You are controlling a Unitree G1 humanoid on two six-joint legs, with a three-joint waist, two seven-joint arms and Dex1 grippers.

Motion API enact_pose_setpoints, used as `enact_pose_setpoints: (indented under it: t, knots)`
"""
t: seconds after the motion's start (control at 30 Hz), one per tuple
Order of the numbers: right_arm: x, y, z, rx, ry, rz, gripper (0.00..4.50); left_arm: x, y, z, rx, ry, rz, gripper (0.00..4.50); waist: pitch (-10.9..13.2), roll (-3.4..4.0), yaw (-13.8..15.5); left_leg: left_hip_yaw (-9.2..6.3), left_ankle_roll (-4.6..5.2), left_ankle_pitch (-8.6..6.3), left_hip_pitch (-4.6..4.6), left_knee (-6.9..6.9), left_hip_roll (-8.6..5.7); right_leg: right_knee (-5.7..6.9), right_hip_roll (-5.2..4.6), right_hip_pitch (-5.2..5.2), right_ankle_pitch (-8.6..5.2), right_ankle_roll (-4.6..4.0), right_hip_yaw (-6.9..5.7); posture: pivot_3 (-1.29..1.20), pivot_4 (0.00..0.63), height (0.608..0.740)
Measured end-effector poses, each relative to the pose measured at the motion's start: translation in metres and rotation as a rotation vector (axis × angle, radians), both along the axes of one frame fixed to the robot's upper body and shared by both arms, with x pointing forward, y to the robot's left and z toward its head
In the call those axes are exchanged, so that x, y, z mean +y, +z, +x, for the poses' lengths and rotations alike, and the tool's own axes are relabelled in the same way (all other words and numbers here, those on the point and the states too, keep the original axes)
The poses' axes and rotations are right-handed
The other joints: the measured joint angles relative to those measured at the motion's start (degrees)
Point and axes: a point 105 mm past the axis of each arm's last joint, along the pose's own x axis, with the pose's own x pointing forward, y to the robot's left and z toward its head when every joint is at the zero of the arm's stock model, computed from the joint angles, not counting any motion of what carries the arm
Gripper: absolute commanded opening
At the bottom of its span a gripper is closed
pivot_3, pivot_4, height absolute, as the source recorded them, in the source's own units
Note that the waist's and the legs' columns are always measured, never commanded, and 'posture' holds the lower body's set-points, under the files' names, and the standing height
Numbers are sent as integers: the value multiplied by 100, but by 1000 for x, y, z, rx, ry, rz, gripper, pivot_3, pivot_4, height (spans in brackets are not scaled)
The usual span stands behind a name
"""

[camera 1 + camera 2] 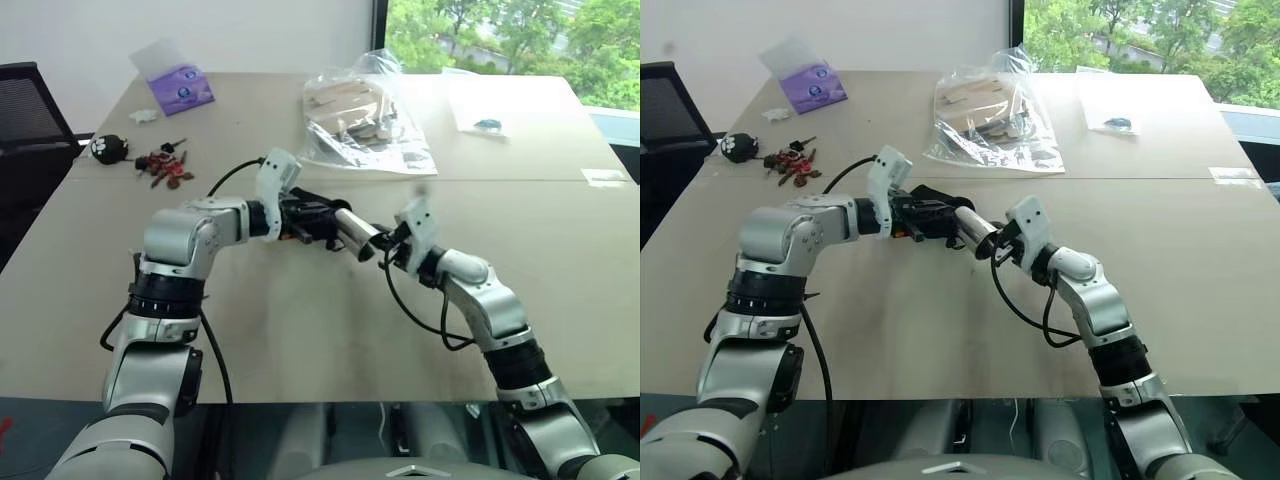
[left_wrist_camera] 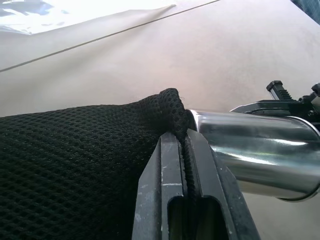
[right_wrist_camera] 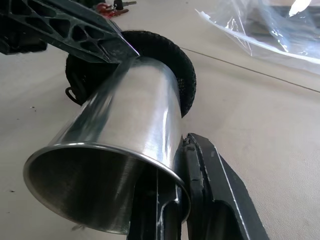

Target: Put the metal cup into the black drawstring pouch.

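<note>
The metal cup's rim (image 3: pixel 169 174) is pinched in my right gripper where the pouch's opening must pass, so the gripper should open, move back and push the rim (image 3: pixel 90 145) with closed fingers.
The metal cup (image 1: pixel 356 233) is held level above the table, its narrow base pushed into the mouth of the black drawstring pouch (image 1: pixel 308 213) and its open end facing me. In the right wrist view the pouch's rim (image 3: pixel 172 52) wraps around the cup's (image 3: pixel 132 120) base. My left gripper (image 2: pixel 186 160) is shut on the pouch's mesh edge (image 2: pixel 75 165), right beside the cup (image 2: pixel 255 150). My right gripper (image 3: pixel 175 200) is shut on the cup's rim, one finger inside and one outside. It also shows in the head view as the right gripper (image 1: pixel 388 243).
A clear plastic bag of wooden pieces (image 1: pixel 365 110) lies beyond the hands. At the far left are a purple packet (image 1: pixel 180 88), a black round toy (image 1: pixel 108 148) and red keys (image 1: pixel 165 168). A black chair (image 1: pixel 30 110) stands at the table's left edge.
</note>
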Motion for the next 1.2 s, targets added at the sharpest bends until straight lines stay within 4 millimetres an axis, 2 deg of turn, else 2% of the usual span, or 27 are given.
enact_pose_setpoints:
  t: [0.07, 0.27, 0.4, 0.53, 0.67, 0.73, 0.83, 0.9, 0.93, 1.03, 1.13, 1.2]
  knots:
    - [4, -9, 3, -3, 4, -64, 24, -6, -1, -3, 15, -28, -20, 0, 0, 0, -2, 0, 0, 0, 0, 0, 0, 0, 0, -1, 0, 0, 0, 0, 150, 740]
    - [11, -9, 11, -58, 7, -115, 24, -5, -5, -8, -1, -55, 13, 0, 0, 0, -18, 3, 0, 0, 8, 0, 1, 6, 1, 2, 0, 0, 5, 0, 150, 740]
    - [22, -10, 21, 68, -60, 24, 24, -7, -9, -18, -28, -92, 52, 0, 0, 0, -15, 3, -1, 0, 9, 0, 5, 12, 2, 2, 0, -1, 7, 0, 150, 740]
    - [35, -8, 25, 79, -47, 23, 24, -13, -7, -25, -57, -119, 49, 0, 0, 1, -10, 4, 0, 0, 9, 1, 2, 10, 0, 2, 0, 0, 6, 0, 150, 740]
    - [59, 2, 40, -190, -85, -270, 24, -13, -2, -26, -75, -97, 38, 0, 1, 3, -32, 14, -2, 1, 33, -11, 6, 21, 7, 5, -1, -1, 19, 0, 150, 740]
    - [61, 2, 41, -207, -89, -274, 24, -13, -2, -26, -70, -94, 31, 0, 1, 3, -25, 15, -2, 1, 30, -11, 6, 18, 6, 5, -1, -1, 19, 0, 150, 740]
    - [69, 5, 42, -191, -95, -216, 24, -13, 0, -25, -8, -31, -57, 0, 2, -1, -27, 17, -2, 1, 27, -8, 6, 17, 4, 5, 0, -1, 21, 0, 150, 740]
    - [76, 6, 41, 23, -104, 11, 24, -12, 5, -24, -24, -14, -71, 0, 4, -1, -36, 10, -3, 2, 20, -10, 12, 16, 5, 0, 0, -2, 17, 0, 150, 740]
    - [75, 7, 40, 49, -89, 38, 24, -14, 7, -25, -37, -19, -69, 0, 4, -1, -23, 8, -3, 2, 18, -11, 11, 15, 3, 1, 0, -2, 15, 0, 150, 740]
    - [65, 9, 41, -50, -59, -102, 1093, -20, 10, -24, -32, -1, -130, 0, 4, -1, 26, -2, -3, 1, 6, -7, -1, 0, -5, 0, 0, -1, 5, 0, 150, 740]
    - [51, 6, 39, -74, -43, -181, 2642, -25, 7, -16, 5, 30, -192, 0, 4, -1, 13, -4, -2, 1, -4, -3, -2, -1, -5, -5, 0, -1, 0, 0, 150, 740]
    - [41, 6, 31, -52, -12, -193, 3490, -19, 8, -7, 10, 75, -208, 0, 4, -1, -3, -4, -3, 1, -10, -6, 1, 4, -3, -17, 0, -1, 0, 0, 150, 740]
